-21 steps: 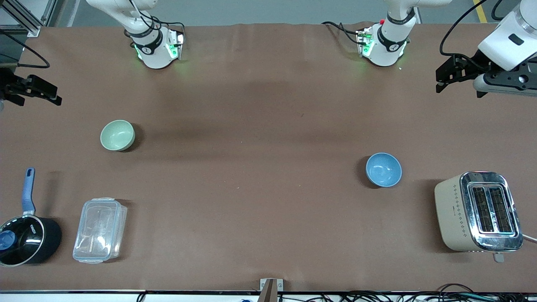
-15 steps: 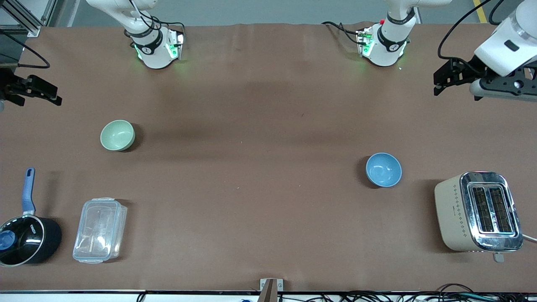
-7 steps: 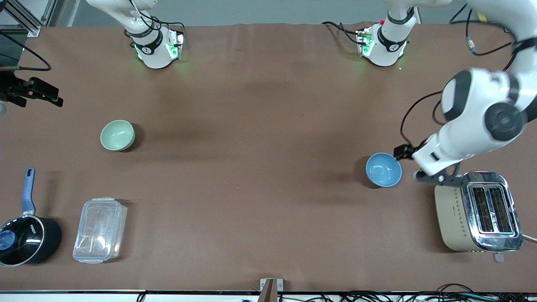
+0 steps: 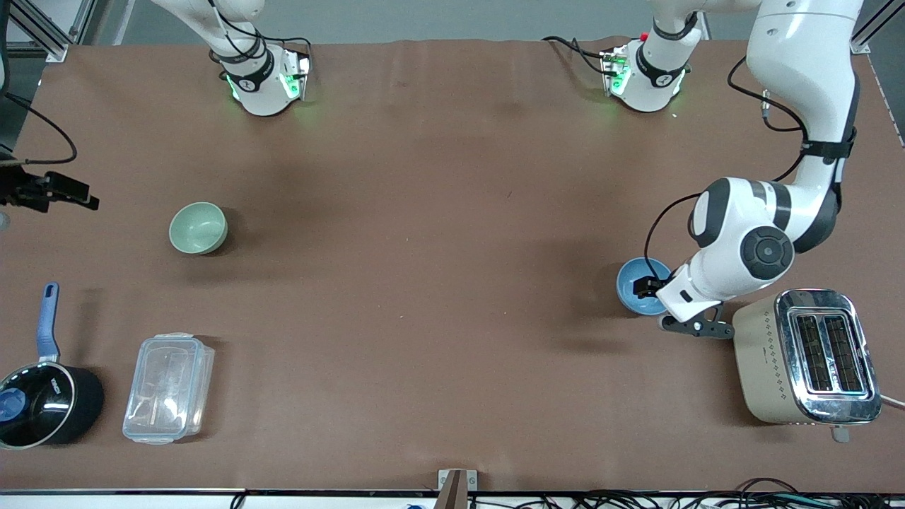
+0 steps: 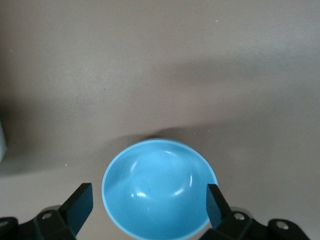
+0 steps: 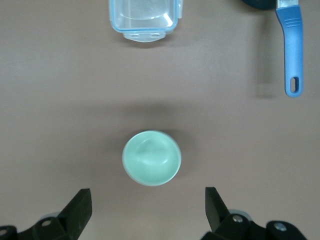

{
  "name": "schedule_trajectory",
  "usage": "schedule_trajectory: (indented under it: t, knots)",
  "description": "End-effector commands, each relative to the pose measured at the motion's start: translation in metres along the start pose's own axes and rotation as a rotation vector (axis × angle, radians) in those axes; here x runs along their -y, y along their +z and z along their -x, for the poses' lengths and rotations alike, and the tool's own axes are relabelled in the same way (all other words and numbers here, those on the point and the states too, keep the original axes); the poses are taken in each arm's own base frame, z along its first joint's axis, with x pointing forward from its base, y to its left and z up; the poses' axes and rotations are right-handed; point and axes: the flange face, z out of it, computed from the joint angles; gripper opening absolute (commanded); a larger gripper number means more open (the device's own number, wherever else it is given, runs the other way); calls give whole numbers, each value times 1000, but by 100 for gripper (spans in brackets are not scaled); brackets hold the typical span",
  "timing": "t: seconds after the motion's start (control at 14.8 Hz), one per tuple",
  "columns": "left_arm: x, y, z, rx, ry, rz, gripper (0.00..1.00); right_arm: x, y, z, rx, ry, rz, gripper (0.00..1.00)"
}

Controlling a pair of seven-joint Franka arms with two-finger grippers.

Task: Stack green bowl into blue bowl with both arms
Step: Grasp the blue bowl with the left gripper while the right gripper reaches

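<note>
The blue bowl [image 4: 629, 281] is a long way from the green bowl, so next my left gripper moves the blue bowl halfway over while my right gripper grabs the green bowl's rim [image 4: 172, 234].
The blue bowl [image 4: 631, 277] stands upright on the table beside the toaster, partly covered by my left hand. My left gripper [image 4: 647, 287] is open just over it. In the left wrist view the blue bowl [image 5: 159, 186] lies between the two spread fingers [image 5: 79, 204], and the gripper [image 5: 148, 206] is empty. The pale green bowl [image 4: 198, 227] stands upright toward the right arm's end. My right gripper [image 4: 67, 194] hangs open over the table's edge there, apart from that bowl. In the right wrist view the green bowl [image 6: 151, 157] lies ahead of the open, empty gripper [image 6: 147, 210].
A beige toaster [image 4: 806, 357] stands close beside the blue bowl, nearer the front camera. A clear plastic container [image 4: 168, 387] and a black saucepan [image 4: 42, 403] with a blue handle sit nearer the front camera than the green bowl.
My left arm has swung in from the table's end and come down over the blue bowl. My right gripper has shifted slightly. Both bowls stay where they were.
</note>
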Motion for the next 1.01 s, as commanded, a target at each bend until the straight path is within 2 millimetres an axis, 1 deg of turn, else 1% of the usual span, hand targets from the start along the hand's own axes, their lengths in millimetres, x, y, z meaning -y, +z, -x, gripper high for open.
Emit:
schedule_trajectory:
  t: [0.0, 0.14, 0.2, 0.27, 0.41, 0.47, 0.61, 0.68, 0.74, 0.81, 0.88, 0.95]
  knots:
    - [19, 17, 9, -19, -16, -15, 100, -13, 61, 22, -28, -32, -17, 100]
    - [24, 30, 16, -4, 6, -45, 100, -14, 91, 29, -31, -24, -12, 100]
    - [32, 31, 17, -2, 6, -56, 99, -15, 109, 34, -19, -19, -15, 100]
    - [39, 37, 20, 7, -1, -55, 97, -16, 123, 33, -6, -16, -19, 99]
    - [40, 51, 27, 16, -1, -53, 91, -26, 155, 33, 40, 1, -37, 98]
    - [41, 54, 28, 21, -2, -53, 85, -29, 170, 31, 53, 7, -41, 98]
    - [41, 61, 30, 32, -2, -51, 70, -35, 192, 29, 70, 15, -46, 97]
    - [40, 67, 31, 41, 0, -49, 61, -39, 206, 31, 90, 26, -56, 97]
    - [39, 68, 30, 42, -1, -48, 52, -42, 218, 30, 98, 31, -58, 96]
    - [39, 69, 30, 44, -4, -48, 42, -43, 229, 30, 104, 31, -59, 96]
    - [37, 70, 30, 45, -7, -47, 34, -43, 241, 32, 119, 35, -67, 95]
    - [36, 70, 30, 45, -9, -47, 25, -43, 248, 33, 119, 44, -74, 95]
